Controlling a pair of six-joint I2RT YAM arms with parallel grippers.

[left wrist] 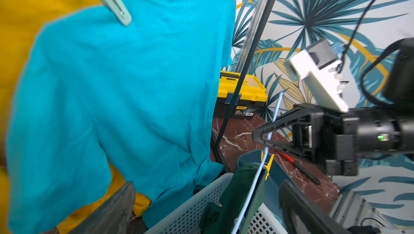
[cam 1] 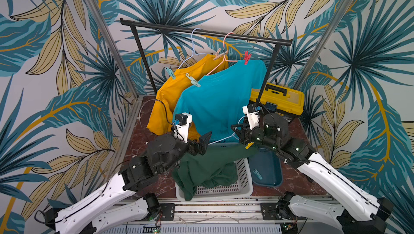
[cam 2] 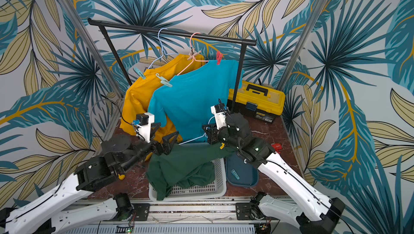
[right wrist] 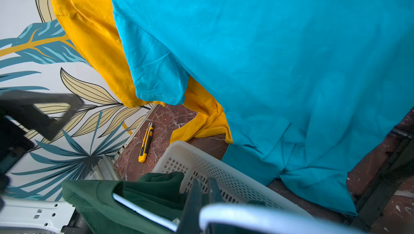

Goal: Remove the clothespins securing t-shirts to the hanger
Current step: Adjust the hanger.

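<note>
The hanger is in my right gripper beside the yellow clothespin [cam 1: 249,145], so next my left gripper turns down and takes hold of the hanger's other part [cam 1: 218,140] before I take that clothespin off.
The dark green t-shirt [cam 1: 208,165] hangs on a light-blue hanger [left wrist: 253,190], half draped into the white basket [cam 1: 224,190]. My right gripper [left wrist: 257,135] is shut on that hanger's wire, right by a yellow clothespin [cam 1: 249,146] pinned to the shirt. My left gripper [cam 2: 163,133] stands open beside the shirt's other end, holding nothing. On the rack, the golden yellow t-shirt [cam 1: 165,100] carries a teal clothespin [cam 1: 169,73] and a tan one [cam 1: 220,54]. The turquoise t-shirt [cam 1: 219,100] carries a mint clothespin [cam 1: 193,80] and a red one [cam 1: 247,57].
A dark blue tray [cam 1: 268,165] right of the basket holds a loose teal clothespin [cam 1: 257,174]. A yellow toolbox [cam 1: 277,98] stands at the back right. A yellow utility knife [right wrist: 145,142] lies left of the basket and a red tool [cam 2: 276,147] lies behind my right arm. The black rack bar [cam 1: 201,32] spans the back.
</note>
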